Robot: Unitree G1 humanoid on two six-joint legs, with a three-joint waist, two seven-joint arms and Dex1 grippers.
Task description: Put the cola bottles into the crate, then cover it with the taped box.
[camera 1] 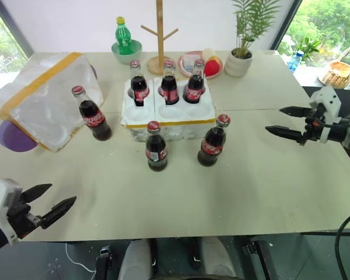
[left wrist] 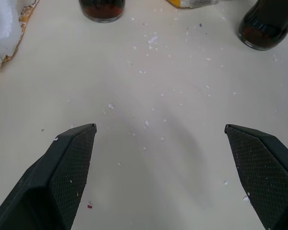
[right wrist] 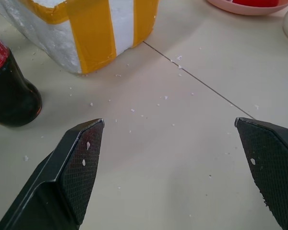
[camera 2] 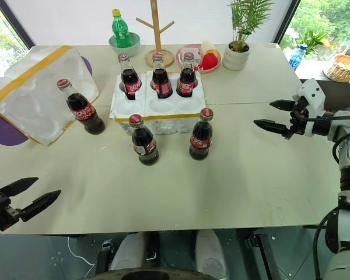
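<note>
Purple sticks out from opposite ends of the taped box (camera 1: 94, 71), so I expect the purple disc (camera 1: 16, 137) to stay on like a handle when I lift the box.
The crate (camera 1: 178, 128) stands mid-table with three cola bottles (camera 1: 169, 86) upright in its back wells; the front wells are empty. Three more stand on the table: one left of the crate (camera 1: 93, 115) and two in front (camera 1: 156, 147) (camera 1: 212, 142). The taped box (camera 1: 44, 96) lies tilted at the far left. My left gripper (camera 1: 62, 193) hovers open over the near left table edge, well short of the bottles. Off to the crate's right, my right gripper (camera 1: 274, 119) is open and points at it. The right wrist view shows the crate's corner (right wrist: 93, 33) and one bottle (right wrist: 9, 96).
Along the back edge are a green bottle (camera 1: 123, 36) in a bowl, a wooden rack (camera 1: 159, 35), a pink plate (camera 1: 189, 58) with fruit and a potted plant (camera 1: 242, 55). A purple disc (camera 1: 14, 139) lies under the taped box. White foam crumbs dot the table.
</note>
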